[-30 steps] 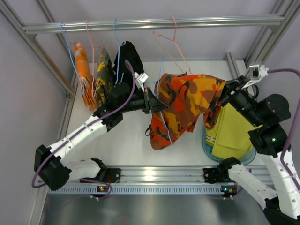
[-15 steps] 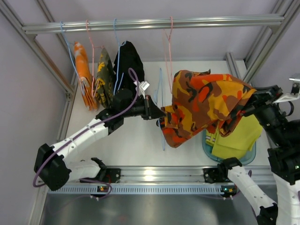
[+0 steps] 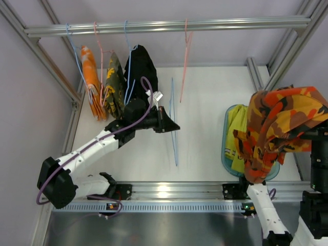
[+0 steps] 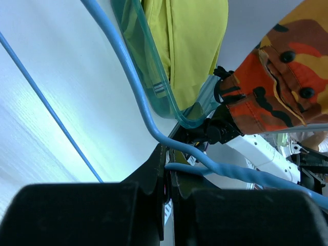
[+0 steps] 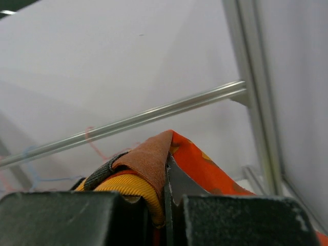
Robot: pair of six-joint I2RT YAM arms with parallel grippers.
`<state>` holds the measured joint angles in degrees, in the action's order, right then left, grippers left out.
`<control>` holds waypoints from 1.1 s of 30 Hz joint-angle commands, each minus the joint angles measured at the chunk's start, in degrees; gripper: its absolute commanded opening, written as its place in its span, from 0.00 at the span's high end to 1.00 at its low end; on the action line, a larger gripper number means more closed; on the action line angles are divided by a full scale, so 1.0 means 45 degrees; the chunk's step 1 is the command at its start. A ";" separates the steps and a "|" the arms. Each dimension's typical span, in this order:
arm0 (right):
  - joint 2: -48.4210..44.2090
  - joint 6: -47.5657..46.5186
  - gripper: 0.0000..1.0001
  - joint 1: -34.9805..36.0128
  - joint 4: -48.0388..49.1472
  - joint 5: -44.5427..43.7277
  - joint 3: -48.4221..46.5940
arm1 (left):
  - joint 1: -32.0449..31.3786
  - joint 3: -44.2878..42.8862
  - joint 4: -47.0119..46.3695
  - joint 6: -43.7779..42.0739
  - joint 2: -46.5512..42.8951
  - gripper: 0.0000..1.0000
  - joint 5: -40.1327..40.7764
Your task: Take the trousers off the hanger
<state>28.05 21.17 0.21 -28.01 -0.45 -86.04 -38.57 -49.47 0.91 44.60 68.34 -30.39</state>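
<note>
My right gripper has the camouflage trousers [image 3: 269, 128] hanging over the teal basket, free of the blue hanger, so it should keep lowering them and let go there.
The orange, yellow and black camouflage trousers [image 3: 279, 128] hang free of the hanger at the far right, draped over my right gripper above a teal basket [image 3: 226, 154]. My right gripper [image 5: 166, 177] is shut on a fold of the trousers [image 5: 154, 159]. The bare blue hanger [image 3: 173, 120] hangs over the middle of the table. My left gripper [image 3: 171, 125] is shut on the blue hanger wire [image 4: 205, 169]. In the left wrist view the trousers [image 4: 287, 66] show at the upper right.
The basket holds yellow-green cloth [image 3: 237, 128]. A metal rail [image 3: 169, 25] runs across the back with an empty pink hanger [image 3: 185, 56] and three hangers carrying orange [image 3: 91, 77], camouflage [image 3: 114, 82] and black [image 3: 141, 66] garments at the left.
My right gripper has pulled the trousers to the right, fully off the blue hanger and over the basket. The blue hanger is now bare in my left gripper. The pink hanger swung upright.
</note>
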 commanded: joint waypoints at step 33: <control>0.3742 -0.3315 1.00 -0.1706 0.2340 -0.1424 0.9646 | 0.0483 -0.1213 0.0306 -0.0653 -0.1260 1.00 0.0328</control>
<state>42.74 6.22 -6.92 -17.52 -10.61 -44.49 -37.26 -52.14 3.57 42.87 64.45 -29.06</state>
